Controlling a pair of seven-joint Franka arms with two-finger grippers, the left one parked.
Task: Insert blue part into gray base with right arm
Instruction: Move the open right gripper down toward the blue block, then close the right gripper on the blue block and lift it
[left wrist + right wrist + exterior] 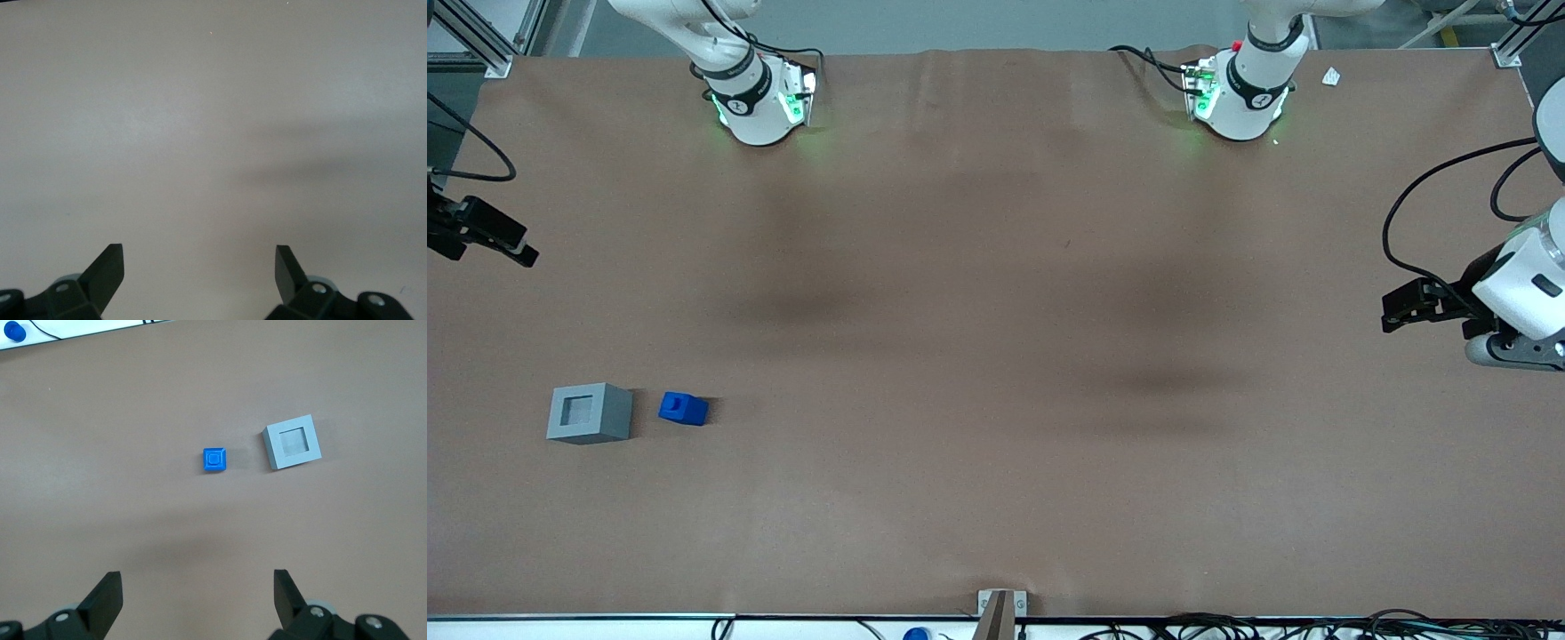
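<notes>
My gripper will push in the blue part point(683, 409), and the part will stick up well above the gray base's rim because the gray base's square hollow point(578, 411) looks shallow.
The gray base point(590, 413) stands on the brown table toward the working arm's end, its square recess facing up and empty. The blue part point(683, 408) lies on the table beside it, a small gap apart, stub up. My right gripper point(511, 247) hangs above the table edge at the working arm's end, farther from the front camera than both parts. In the right wrist view the gripper point(197, 587) is open and empty, well above the table. The blue part point(214, 459) and the gray base point(292, 441) show ahead of its fingertips point(107, 587).
The brown table point(996, 356) spreads wide around the two parts. The two arm bases point(756, 98) stand at its back edge. A small blue round thing point(13, 331) lies off the table's front edge. A metal bracket point(1000, 609) sits at mid front edge.
</notes>
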